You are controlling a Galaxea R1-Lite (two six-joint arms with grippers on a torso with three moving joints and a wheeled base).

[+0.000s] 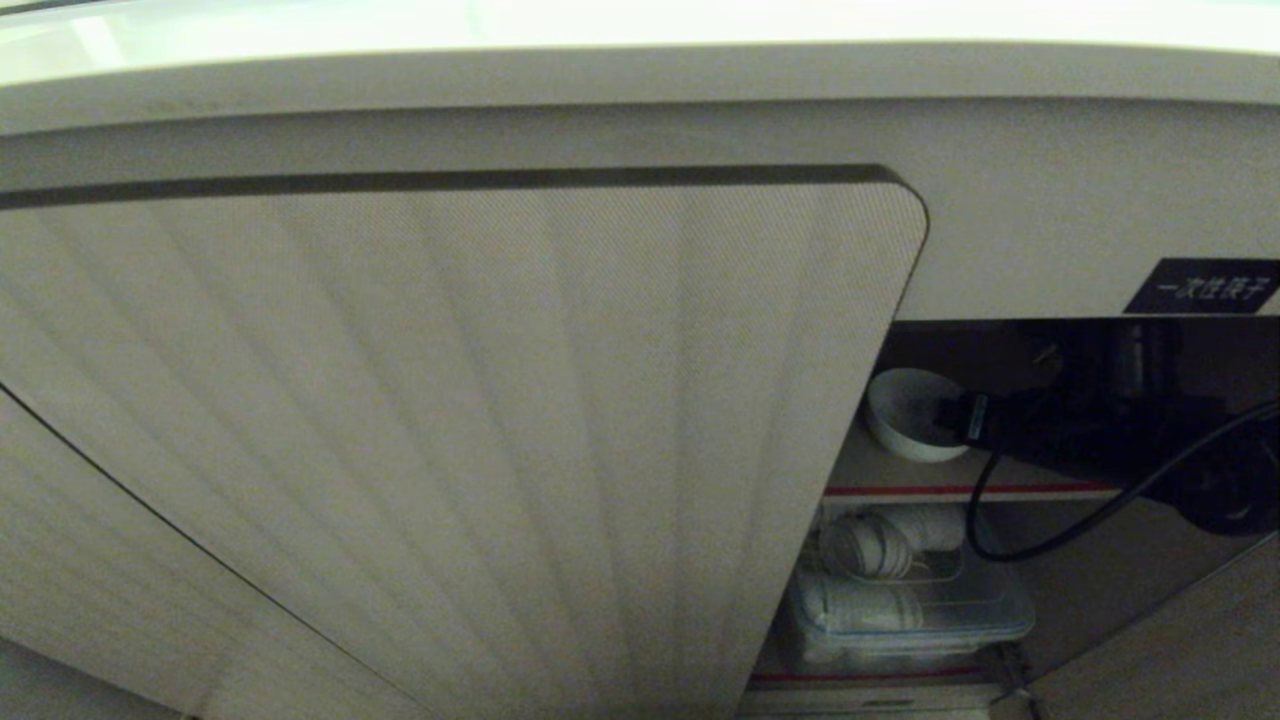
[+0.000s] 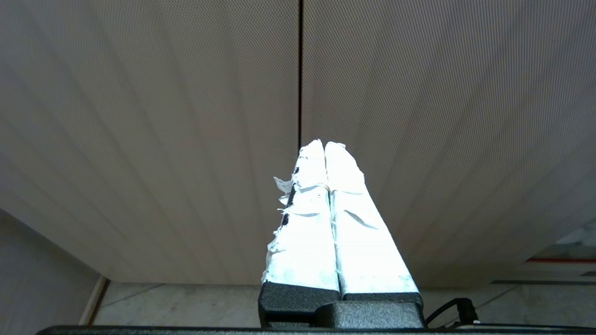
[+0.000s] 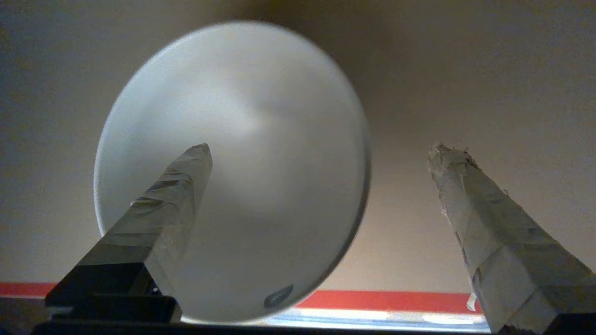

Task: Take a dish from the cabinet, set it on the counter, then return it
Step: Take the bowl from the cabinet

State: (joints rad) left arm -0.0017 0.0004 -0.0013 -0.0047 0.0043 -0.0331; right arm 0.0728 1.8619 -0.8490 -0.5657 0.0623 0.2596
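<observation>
My right gripper has its fingers around only the side of the dish's rim [image 3: 367, 162]. The dish will keep its hollow facing my right wrist when I pick it up off the shelf.
The dish [image 1: 905, 415], a small white bowl, sits on the upper red-edged shelf [image 1: 900, 490] of the cabinet, whose ribbed door [image 1: 450, 400] is swung open. My right gripper [image 1: 945, 420] reaches into the cabinet at the bowl's rim. In the right wrist view the dish [image 3: 260, 139] shows its hollow. The right gripper [image 3: 321, 149] is open wide, one taped finger [image 3: 186, 186] over the hollow and the other [image 3: 470, 200] outside the rim, apart from it. My left gripper [image 2: 324, 144] is shut and empty, facing the closed ribbed doors. The counter [image 1: 640, 75] runs above.
On the lower shelf stands a clear plastic box [image 1: 900, 600] with white rolled items. A black label [image 1: 1205, 287] sits above the opening. A black cable [image 1: 1050, 540] loops below my right arm. Another ribbed door [image 1: 1180, 650] is at the lower right.
</observation>
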